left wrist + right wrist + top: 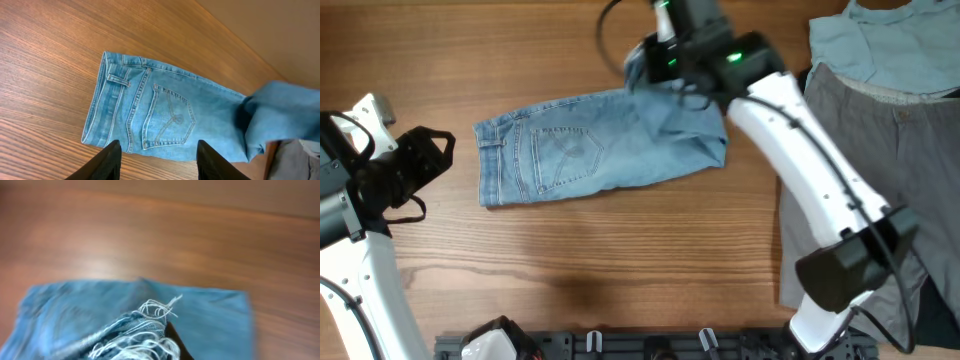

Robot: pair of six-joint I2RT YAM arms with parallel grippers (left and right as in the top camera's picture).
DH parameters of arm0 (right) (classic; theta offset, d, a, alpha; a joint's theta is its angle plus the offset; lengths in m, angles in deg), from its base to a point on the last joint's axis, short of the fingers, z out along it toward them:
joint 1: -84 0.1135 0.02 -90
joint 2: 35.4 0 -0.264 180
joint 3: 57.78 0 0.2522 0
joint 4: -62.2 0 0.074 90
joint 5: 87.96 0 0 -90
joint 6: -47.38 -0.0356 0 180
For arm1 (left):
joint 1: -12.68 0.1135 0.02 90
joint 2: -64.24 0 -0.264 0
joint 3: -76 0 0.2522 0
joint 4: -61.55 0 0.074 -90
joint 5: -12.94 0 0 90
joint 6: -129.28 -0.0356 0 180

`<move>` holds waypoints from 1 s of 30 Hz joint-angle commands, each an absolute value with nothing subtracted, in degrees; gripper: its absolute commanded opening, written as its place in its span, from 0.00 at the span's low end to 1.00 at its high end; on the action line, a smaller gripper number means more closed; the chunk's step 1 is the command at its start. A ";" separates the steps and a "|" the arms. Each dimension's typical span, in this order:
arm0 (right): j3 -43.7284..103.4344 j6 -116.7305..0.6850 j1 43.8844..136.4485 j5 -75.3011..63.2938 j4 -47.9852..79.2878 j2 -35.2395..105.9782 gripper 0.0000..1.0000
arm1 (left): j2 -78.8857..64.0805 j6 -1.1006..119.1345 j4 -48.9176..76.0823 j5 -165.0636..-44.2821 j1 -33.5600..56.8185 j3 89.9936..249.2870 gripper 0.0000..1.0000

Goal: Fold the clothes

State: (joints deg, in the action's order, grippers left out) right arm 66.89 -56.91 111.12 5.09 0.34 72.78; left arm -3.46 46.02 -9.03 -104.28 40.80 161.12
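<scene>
The frayed leg hems (636, 67) are in my right gripper above the jeans' far edge, short of the waistband (492, 160), so I should swing them over and lay them down at the waistband.
The light blue jeans (590, 148) lie on the wooden table, waistband to the left, back pocket up, legs folded back at the right. My right gripper (642, 62) is shut on the frayed leg hems (145, 335) and holds them raised above the jeans' far edge. The jeans also show in the left wrist view (160, 117), with the lifted leg blurred at the right. My left gripper (157, 160) is open and empty, left of the waistband, above the table.
Grey trousers (865, 150) lie at the right, and a pale teal shirt (880, 40) at the back right. A black rail (650, 345) runs along the table's front edge.
</scene>
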 commanded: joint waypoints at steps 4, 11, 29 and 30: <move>68.18 -54.09 91.51 10.27 -4.77 66.77 0.04 | -3.37 45.70 -8.83 -103.73 40.84 161.99 0.48; 70.36 -46.39 68.93 3.62 -2.65 64.76 0.04 | -3.35 45.52 -8.85 -103.75 40.84 161.99 0.49; 70.28 -56.80 88.21 -9.86 -9.87 65.48 0.04 | -3.37 45.52 -9.03 -103.75 40.84 161.99 0.52; 70.28 -58.28 90.46 -9.86 -9.58 65.52 0.04 | -3.37 45.54 -9.03 -103.75 40.84 161.99 0.52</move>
State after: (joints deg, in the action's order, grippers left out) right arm 68.55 -51.92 83.66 -8.05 -10.28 67.44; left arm -3.46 46.02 -9.03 -103.89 40.80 161.12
